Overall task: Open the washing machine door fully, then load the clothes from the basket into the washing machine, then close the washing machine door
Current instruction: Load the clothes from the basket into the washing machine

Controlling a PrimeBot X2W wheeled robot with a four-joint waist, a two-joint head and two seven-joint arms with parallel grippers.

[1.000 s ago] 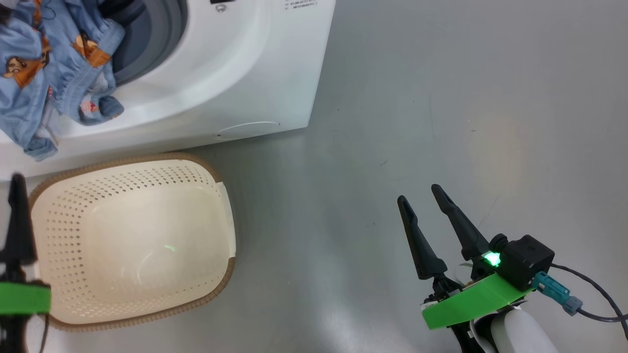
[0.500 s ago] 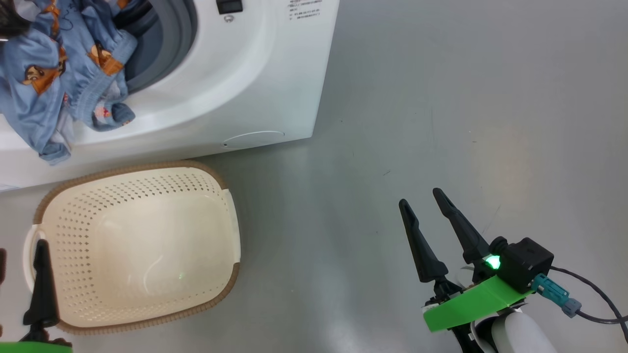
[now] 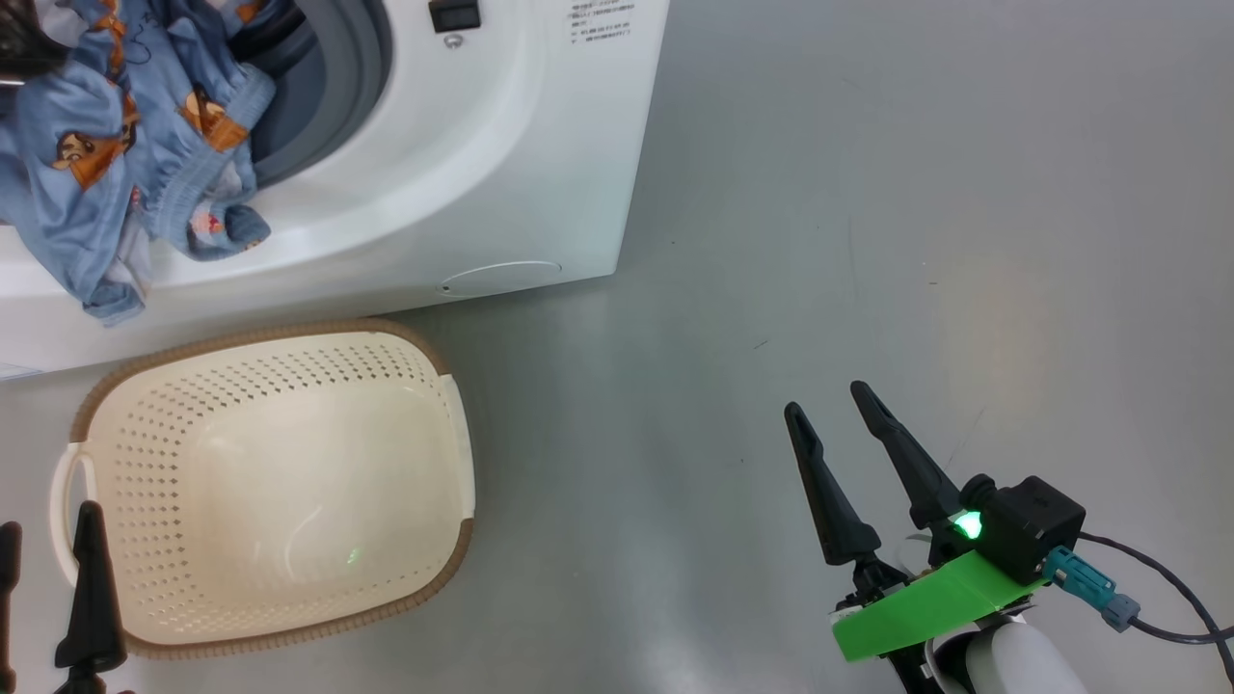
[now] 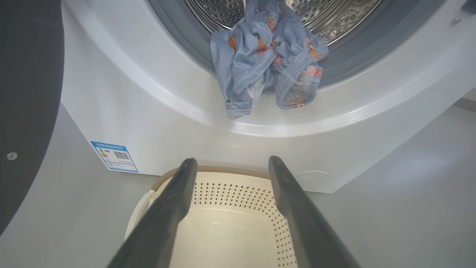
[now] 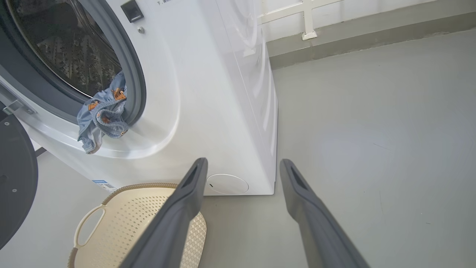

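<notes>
My gripper will push the clothes inward, and the dangling cuffs should follow and sink into a heap in the drum, because limp folds hang over the seal.
The washing machine stands with its mouth uncovered. The clothes, light blue with orange figures, hang out of the steel drum over the grey seal and onto the white front, as the head view also shows the clothes. The washing machine door is swung out wide at the left, glossy black. Below the machine sits the basket, with nothing in it. My left gripper is open beside the basket's left handle. My right gripper is open over bare floor, well right of the basket.
Grey floor spreads to the right of the machine. A blue label sits low on the machine's front, a round white cap near its right corner. A wall base runs behind. A cable trails from my right wrist.
The head camera has tilted a little, shifting the scene down. My left gripper has moved toward the front and a little right, still over the basket's left edge. The right gripper has barely moved.
</notes>
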